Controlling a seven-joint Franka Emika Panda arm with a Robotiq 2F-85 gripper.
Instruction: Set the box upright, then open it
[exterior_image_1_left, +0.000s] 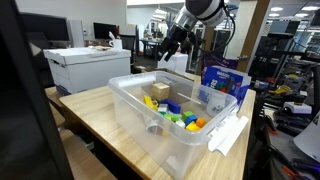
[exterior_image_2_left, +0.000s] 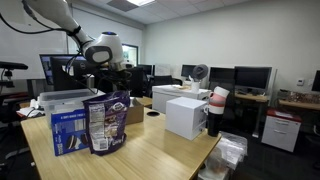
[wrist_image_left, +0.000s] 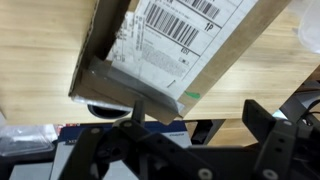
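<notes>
I should first lift clear and turn my gripper square to the cardboard box (wrist_image_left: 178, 45), because the box's loose flap (wrist_image_left: 130, 87) slants along the line of my gripper's open fingers.
In the wrist view the box (wrist_image_left: 175, 45) lies on the wooden table (wrist_image_left: 40, 50). It is tan-brown cardboard with a white barcode label facing up and a loose flap (wrist_image_left: 120, 85) at its near corner. My gripper (wrist_image_left: 200, 125) hovers just off that corner, open, with nothing between its black fingers (wrist_image_left: 262, 125). In an exterior view the gripper (exterior_image_1_left: 168, 47) hangs above the table behind the clear bin. From the opposite side the gripper (exterior_image_2_left: 108, 72) is above a brown edge of the box (exterior_image_2_left: 135, 113).
A clear plastic bin (exterior_image_1_left: 150, 125) holding colourful toys fills the table's middle. A blue printed box (exterior_image_1_left: 222, 82) and a dark snack bag (exterior_image_2_left: 105, 125) stand beside it. A white storage box (exterior_image_1_left: 85, 65) sits on a neighbouring surface. Desks with monitors line the room's edge.
</notes>
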